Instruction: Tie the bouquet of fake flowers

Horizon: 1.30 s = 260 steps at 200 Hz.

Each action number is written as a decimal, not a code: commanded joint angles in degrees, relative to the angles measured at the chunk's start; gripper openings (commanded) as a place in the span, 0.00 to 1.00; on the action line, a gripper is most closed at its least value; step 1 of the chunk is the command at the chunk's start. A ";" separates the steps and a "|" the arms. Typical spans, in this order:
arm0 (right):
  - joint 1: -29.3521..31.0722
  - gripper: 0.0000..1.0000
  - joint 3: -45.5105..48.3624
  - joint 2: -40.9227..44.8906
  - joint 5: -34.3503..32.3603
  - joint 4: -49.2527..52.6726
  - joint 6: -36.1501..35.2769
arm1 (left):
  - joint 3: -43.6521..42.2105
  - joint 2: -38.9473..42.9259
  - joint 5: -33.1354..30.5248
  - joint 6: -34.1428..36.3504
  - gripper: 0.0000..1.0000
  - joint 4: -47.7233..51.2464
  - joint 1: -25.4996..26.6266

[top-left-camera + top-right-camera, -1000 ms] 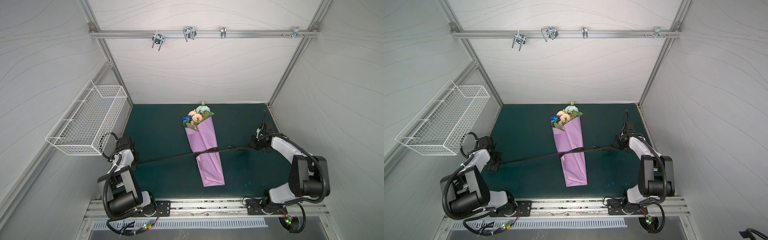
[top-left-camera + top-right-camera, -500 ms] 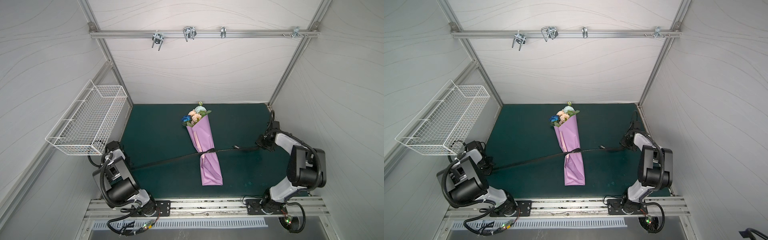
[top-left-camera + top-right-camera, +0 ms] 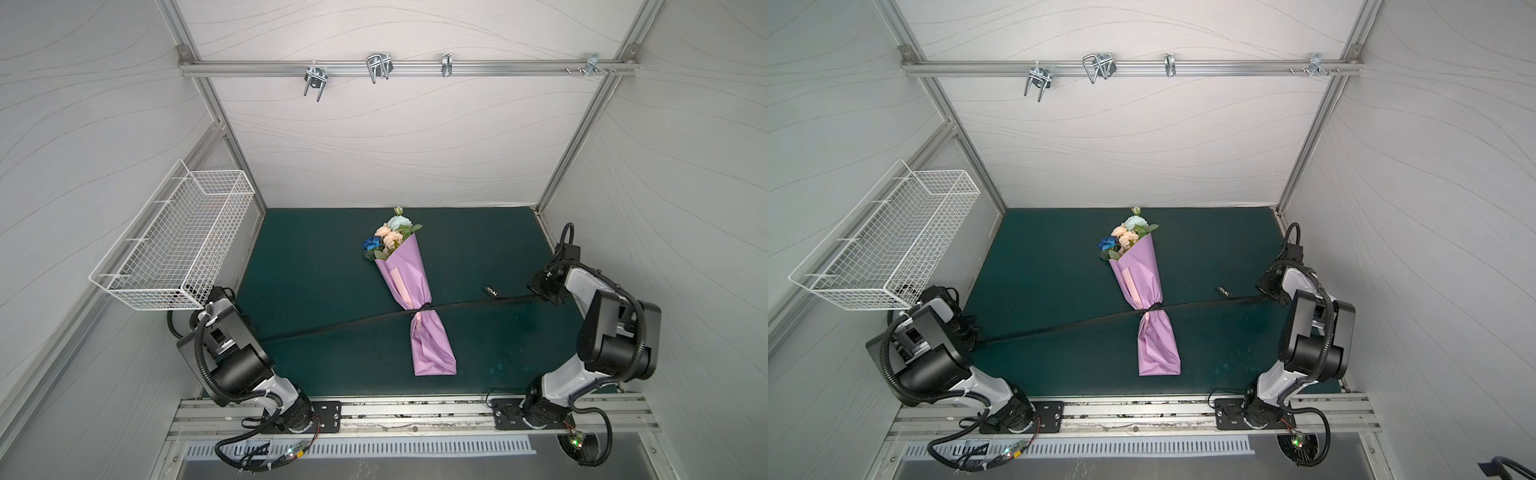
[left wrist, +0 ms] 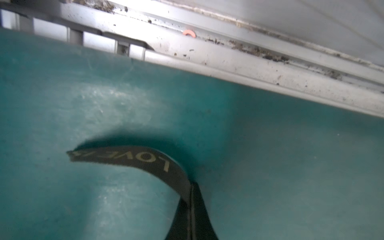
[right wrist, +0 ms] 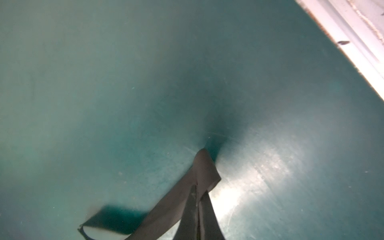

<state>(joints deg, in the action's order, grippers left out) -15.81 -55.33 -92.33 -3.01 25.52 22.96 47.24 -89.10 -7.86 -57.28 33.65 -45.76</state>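
Observation:
The ribbon runs tight and squeezes the paper into a narrow waist [image 3: 421, 309]. Next, my right gripper stops pulling and brings the ribbon's end back over the bouquet [image 3: 402, 268].
The bouquet of fake flowers [image 3: 390, 239] [image 3: 1126, 237] lies mid-mat in both top views, wrapped in lilac paper [image 3: 409, 278]. A black ribbon [image 3: 349, 324] [image 3: 1067, 326] pinches the paper into a narrow waist and runs taut to both sides. At the mat's left edge my left gripper [image 3: 972, 337] is shut on the ribbon; its wrist view shows the lettered ribbon [image 4: 133, 158] curling out of the gripper [image 4: 191, 188]. Near the right wall my right gripper [image 3: 537, 294] is shut on the other end, seen as the ribbon [image 5: 204, 168] folded over the gripper [image 5: 196, 190]. A short lettered tail [image 3: 491, 291] lies loose.
A white wire basket [image 3: 174, 245] hangs on the left wall above my left arm. Metal hooks [image 3: 378, 68] hang from the overhead rail. An aluminium rail [image 4: 228, 62] borders the mat close to my left gripper. The right wall frame [image 5: 353, 37] is close to my right gripper.
Both grippers have drawn outward toward the side walls with the ribbon. The ribbon has pulled tight and the paper has gone from flat to pinched at the waist. The bouquet turned slightly.

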 commanded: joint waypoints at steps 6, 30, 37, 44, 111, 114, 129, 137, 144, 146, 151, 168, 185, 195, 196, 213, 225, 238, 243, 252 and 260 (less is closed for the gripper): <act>-1.68 0.00 -1.18 0.25 -4.04 -1.61 0.07 | 7.69 -0.52 -4.02 0.70 0.00 -2.25 -5.61; -1.65 0.00 -0.62 -0.12 -3.21 -2.17 0.10 | 9.42 -0.59 -5.06 0.88 0.00 -2.09 -6.69; -1.45 0.00 -0.42 -0.36 -1.52 -2.65 0.13 | 9.77 -0.71 -4.14 1.27 0.00 -2.79 -6.67; -0.84 0.00 -0.31 -0.53 -0.21 -3.12 0.46 | 10.04 -0.92 -2.64 1.51 0.00 -3.38 -6.57; 17.55 0.00 -5.34 -2.67 2.35 -3.94 0.87 | 9.54 1.32 -0.28 -0.46 0.00 -7.37 8.92; 18.17 0.00 -5.70 -2.82 2.37 -3.90 0.86 | 9.53 1.50 -0.05 -0.59 0.00 -7.70 9.69; 20.29 0.00 -8.12 -3.63 2.11 -2.89 0.85 | 9.59 2.23 0.59 -2.14 0.00 -8.16 13.43; 20.91 0.00 -9.49 -4.22 2.45 -2.15 0.58 | 9.19 2.59 2.08 -2.91 0.00 -9.20 15.12; 21.29 0.00 -10.63 -4.65 2.23 -1.23 0.26 | 8.60 2.94 3.82 -3.23 0.02 -10.25 16.70; 21.34 0.00 -10.86 -4.75 2.02 -0.88 0.29 | 8.38 3.03 4.01 -3.44 0.04 -10.42 17.07; 21.44 0.00 -11.62 -4.83 1.54 -0.02 0.18 | 7.82 3.34 4.76 -3.80 0.09 -10.89 18.39; 21.39 0.00 -12.24 -4.00 -0.10 1.49 0.58 | 5.64 4.90 4.46 -4.88 0.20 -11.58 21.81; 21.27 0.00 -11.82 -2.18 -1.99 2.56 0.11 | 3.29 5.85 4.27 -5.99 0.20 -11.96 22.81; 21.16 0.00 -11.37 -1.13 -2.62 3.11 -0.26 | 2.56 6.00 4.51 -6.61 0.16 -11.42 22.76; 21.17 0.00 -11.33 -0.98 -2.67 3.12 -0.27 | 2.49 6.07 4.52 -6.62 0.15 -11.37 22.79; 20.75 0.00 -10.04 1.08 -2.60 3.39 -0.37 | 2.04 6.60 3.90 -6.35 0.04 -10.17 23.03; 20.65 0.00 -9.16 2.74 -2.62 3.09 -0.44 | 1.19 7.38 5.11 -5.92 0.00 -11.27 23.87; 20.56 0.00 -8.75 4.32 -2.92 3.28 -0.42 | 0.75 8.05 7.25 -4.93 0.04 -12.62 25.70; 20.48 0.00 -8.72 4.80 -3.11 3.46 -0.53 | 0.81 8.14 8.41 -4.08 0.09 -13.09 26.69; 20.35 0.00 -8.82 5.68 -3.47 3.95 -0.70 | 1.02 8.24 10.65 -3.02 0.21 -13.15 28.52; 20.38 0.00 -8.75 6.42 -3.84 4.26 -0.76 | 0.98 8.45 12.28 -2.48 0.45 -12.62 30.68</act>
<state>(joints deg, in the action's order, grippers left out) 5.02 -64.36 -89.36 -5.04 27.53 22.70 47.75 -82.35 -0.67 -61.41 22.44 -19.75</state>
